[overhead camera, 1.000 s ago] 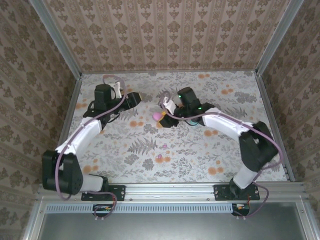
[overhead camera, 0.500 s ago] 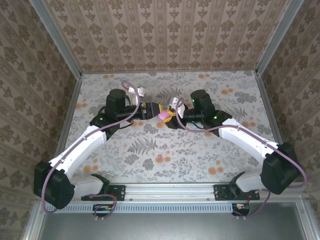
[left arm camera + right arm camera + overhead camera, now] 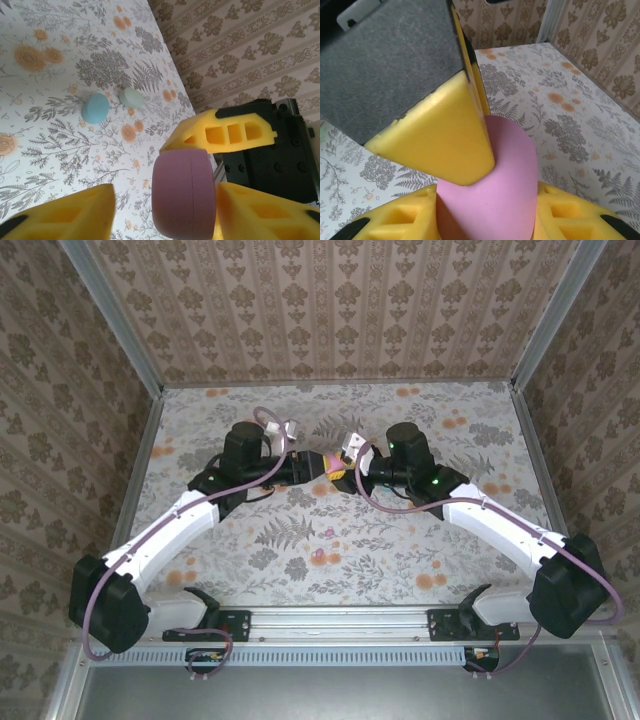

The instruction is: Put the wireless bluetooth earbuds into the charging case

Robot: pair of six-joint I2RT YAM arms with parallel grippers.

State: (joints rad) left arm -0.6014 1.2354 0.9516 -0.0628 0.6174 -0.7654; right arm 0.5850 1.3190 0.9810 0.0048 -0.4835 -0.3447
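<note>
I should hold the case's broad sides with my left gripper while my right gripper opens and takes the case's narrow edges [image 3: 535,165] squarely, because the case slants [image 3: 512,160] between my right gripper's fingers.
The pink pebble-shaped charging case [image 3: 326,469] hangs closed above the middle of the cloth. My right gripper [image 3: 487,220] is shut on its two narrow edges. My left gripper [image 3: 165,215] straddles the case [image 3: 184,192] from the other side. One of its fingers [image 3: 260,210] is against the case and the other [image 3: 70,215] stands a little off it. One left finger [image 3: 440,135] lies on the case's broad face [image 3: 505,170]. Two tiny pink earbuds [image 3: 328,532] [image 3: 318,557] lie on the cloth nearer the arm bases.
A blue rounded piece [image 3: 95,108] and a pale mint one [image 3: 131,97] sit side by side on the flowered cloth below the right arm. Patterned walls [image 3: 330,310] and metal rails close in the table on three sides.
The left arm swung inward and met the right one over the middle of the table. The left gripper came up to the pink case held by the right one, and its jaws narrowed around it.
</note>
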